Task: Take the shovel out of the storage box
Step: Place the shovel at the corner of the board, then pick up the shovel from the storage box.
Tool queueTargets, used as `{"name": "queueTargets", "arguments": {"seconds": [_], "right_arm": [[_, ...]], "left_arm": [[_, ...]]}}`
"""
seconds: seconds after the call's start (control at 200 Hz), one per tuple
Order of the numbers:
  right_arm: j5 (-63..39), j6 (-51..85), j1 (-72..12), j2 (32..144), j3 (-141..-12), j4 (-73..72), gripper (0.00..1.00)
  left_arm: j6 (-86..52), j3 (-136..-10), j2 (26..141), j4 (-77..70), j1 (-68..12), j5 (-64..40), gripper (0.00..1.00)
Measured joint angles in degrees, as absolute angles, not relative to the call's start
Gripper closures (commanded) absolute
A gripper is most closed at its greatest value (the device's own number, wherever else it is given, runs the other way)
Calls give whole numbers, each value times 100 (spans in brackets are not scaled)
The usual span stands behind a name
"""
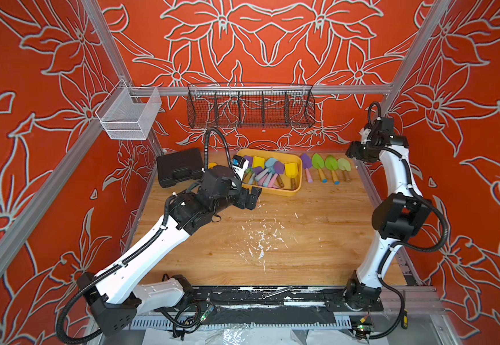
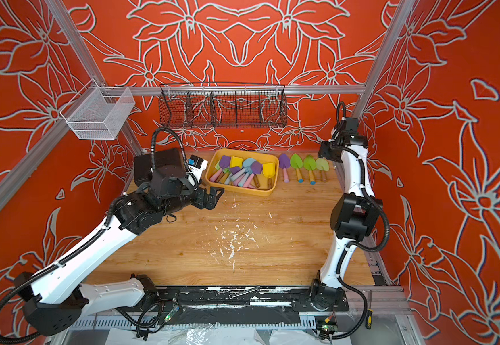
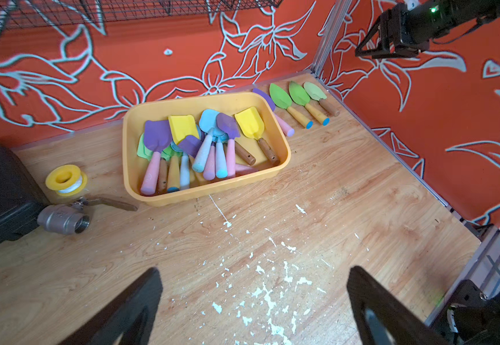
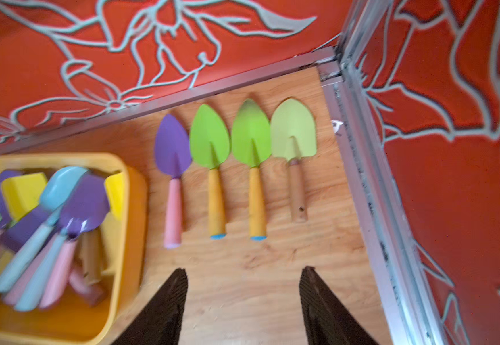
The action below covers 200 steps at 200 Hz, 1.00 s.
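Observation:
I should keep moving my right gripper toward its handle's blade end (image 2: pixel 269 179) until my fingers can close there, as the brown-handled yellow shovel (image 2: pixel 269 169) lies clear of the pile in the box.
The storage box (image 1: pixel 272 191) (image 2: pixel 242 191) is a yellow-orange tub at the back of the table. Several shovels are piled in it, among them a yellow one (image 3: pixel 251 124), a purple one (image 3: pixel 157 137) and a blue one (image 3: pixel 210 119). To its right, several more shovels lie in a row on the wood: one purple shovel (image 4: pixel 172 146) and three green shovels (image 4: pixel 251 134). My left gripper (image 1: pixel 253 198) (image 3: pixel 253 270) hovers open and empty just before the box's front left corner. My right gripper (image 1: pixel 351 153) (image 4: pixel 242 270) hangs open and empty above the row's handle ends.
A black tool case (image 1: pixel 180 167) sits left of the box, with a yellow tape spool (image 3: pixel 65 179) and a metal valve (image 3: pixel 63 219) beside it. A black wire basket (image 1: pixel 250 107) and a white mesh basket (image 1: pixel 129 115) hang on the rail. White flecks mark the table's middle.

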<state>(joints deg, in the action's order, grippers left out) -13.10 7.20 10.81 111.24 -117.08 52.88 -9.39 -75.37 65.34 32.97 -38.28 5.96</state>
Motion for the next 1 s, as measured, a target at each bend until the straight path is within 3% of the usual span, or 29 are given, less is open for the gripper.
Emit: {"name": "queueTargets", "arguments": {"seconds": [0.285, 0.52, 0.751, 1.001], "right_arm": [[-1503, 1549, -84, 10138, -10283, 5673, 38], [-1367, 2274, -1181, 9714, -9819, 5774, 39], [-1061, 2668, -2016, 9859, -9915, 5817, 41], [-644, 2770, -2456, 10910, -10755, 6001, 45]], "left_arm": [[-893, -7022, 5815, 3356, -3828, 856, 3], [-895, -6759, 5166, 3385, -3828, 823, 3], [-910, -6558, 4644, 3479, -3828, 913, 3], [-1009, -6493, 4403, 3717, -3828, 1070, 3]]}}
